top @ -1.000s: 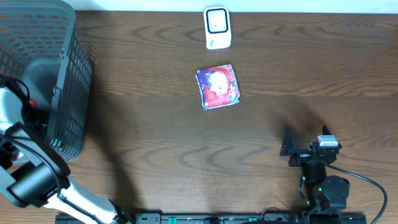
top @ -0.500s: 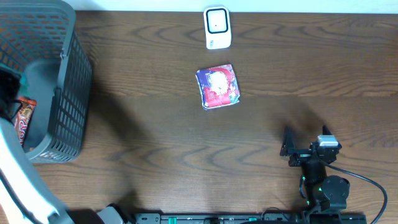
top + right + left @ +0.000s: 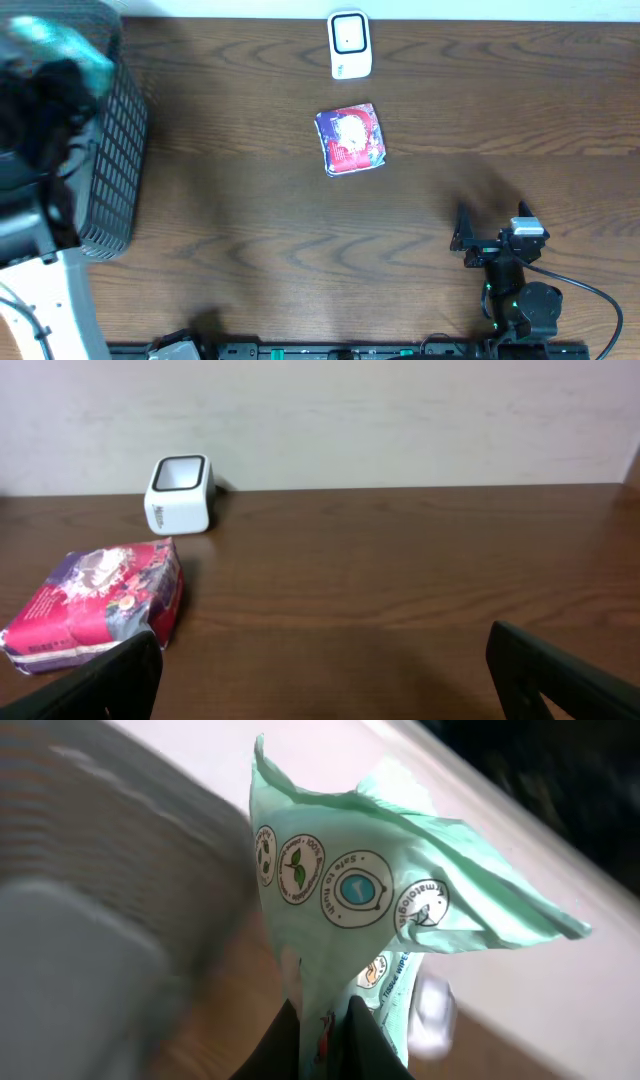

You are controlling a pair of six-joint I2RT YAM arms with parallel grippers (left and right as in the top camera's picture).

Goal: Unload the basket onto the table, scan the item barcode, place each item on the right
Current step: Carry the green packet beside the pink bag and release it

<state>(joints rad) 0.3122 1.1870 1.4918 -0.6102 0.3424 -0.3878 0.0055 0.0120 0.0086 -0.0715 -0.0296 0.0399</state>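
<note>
The wood there, beside the red and purple pack, lies open. My left gripper should keep carrying the mint-green tissue pack until it touches down on that wood.
A mint-green tissue pack with round printed badges hangs pinched by its lower edge, my left gripper shut on it. From overhead the pack is a green blur above the basket's far right corner, with the left arm under it. The white barcode scanner stands at the table's far middle, also in the right wrist view. My right gripper is open and holds nothing, low at the front right.
A dark mesh basket stands at the left edge. A red and purple pack lies flat just in front of the scanner, at the left in the right wrist view. Bare wood lies between it and the right gripper.
The left arm has risen out of the basket and swung toward the far side and a little right, carrying the green pack up with it. The right arm has not moved.
</note>
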